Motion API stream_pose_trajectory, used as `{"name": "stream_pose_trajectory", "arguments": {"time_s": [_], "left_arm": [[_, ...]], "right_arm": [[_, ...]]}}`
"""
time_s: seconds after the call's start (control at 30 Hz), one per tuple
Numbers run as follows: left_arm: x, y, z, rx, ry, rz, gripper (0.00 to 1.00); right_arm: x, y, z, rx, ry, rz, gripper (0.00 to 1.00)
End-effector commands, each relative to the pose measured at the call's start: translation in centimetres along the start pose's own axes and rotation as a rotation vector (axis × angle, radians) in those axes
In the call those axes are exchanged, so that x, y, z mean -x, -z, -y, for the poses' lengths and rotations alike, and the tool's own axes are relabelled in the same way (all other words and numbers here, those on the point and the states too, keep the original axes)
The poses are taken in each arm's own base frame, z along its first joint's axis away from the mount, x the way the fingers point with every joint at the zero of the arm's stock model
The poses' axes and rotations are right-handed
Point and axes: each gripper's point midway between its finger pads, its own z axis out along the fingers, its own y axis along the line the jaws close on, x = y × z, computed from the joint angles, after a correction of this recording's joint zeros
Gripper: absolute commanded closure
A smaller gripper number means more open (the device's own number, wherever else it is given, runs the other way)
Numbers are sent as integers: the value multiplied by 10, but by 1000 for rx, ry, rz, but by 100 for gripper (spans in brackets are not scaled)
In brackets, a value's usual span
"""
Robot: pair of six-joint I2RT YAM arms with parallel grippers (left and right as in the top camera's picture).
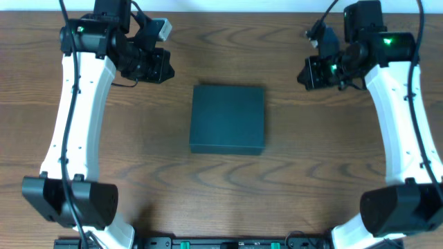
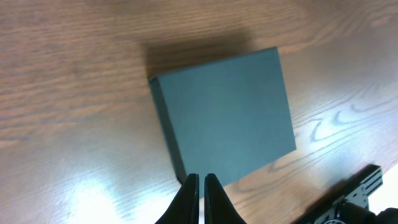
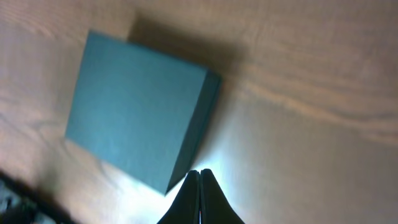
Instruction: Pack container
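I should now move my right gripper back toward the black rail (image 1: 311,241) and open it there, because the container's lid (image 1: 228,115) lies flat and shut and the gripper is clear of the lid.
The container (image 1: 228,118) is a dark teal-green rectangular box lying flat in the middle of the wooden table, its lid down. It also fills the left wrist view as the container (image 2: 227,112) and shows in the right wrist view as the container (image 3: 138,107). My left gripper (image 1: 160,67) hangs above the table at the far left, apart from the box, its jaws shut on nothing (image 2: 202,178). Over at the far right my right gripper (image 1: 308,73) is likewise raised and off the box, jaws pressed together and holding nothing (image 3: 199,172).
Bare wood-grain table (image 1: 228,187) surrounds the box on every side. The two arm bases (image 1: 69,200) (image 1: 398,204) stand at the near corners, and a black rail (image 1: 228,242) runs along the near edge.
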Motion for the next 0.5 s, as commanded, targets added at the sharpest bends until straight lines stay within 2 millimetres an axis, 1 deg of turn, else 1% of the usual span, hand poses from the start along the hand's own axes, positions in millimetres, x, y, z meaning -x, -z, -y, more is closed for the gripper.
{"name": "stream_pose_trajectory", "arguments": {"time_s": [0.0, 0.03, 0.1, 0.2, 0.27, 0.33, 0.37, 0.4, 0.47], "left_arm": [[-10, 20, 12, 60, -47, 38, 94], [-15, 23, 16, 60, -58, 46, 94], [-37, 27, 22, 58, -72, 64, 94], [-71, 26, 25, 49, -60, 76, 94], [-100, 26, 28, 38, -61, 87, 94], [-127, 29, 32, 31, -57, 110, 94], [-143, 31, 33, 31, -49, 128, 94], [-166, 35, 36, 30, -44, 157, 94], [-191, 40, 40, 27, -29, 203, 94]], "right_arm": [[-8, 28, -12, -10, 63, 41, 98], [-14, 34, -15, -11, 66, 46, 98], [-29, 46, -22, -13, 74, 66, 98], [-58, 52, -29, -6, 78, 84, 98], [-86, 49, -37, 24, 85, 100, 98], [-115, 44, -38, 26, 76, 119, 98], [-134, 41, -38, 27, 66, 132, 98], [-161, 38, -41, 36, 47, 150, 98], [-187, 39, -45, 45, 35, 178, 98]]}}
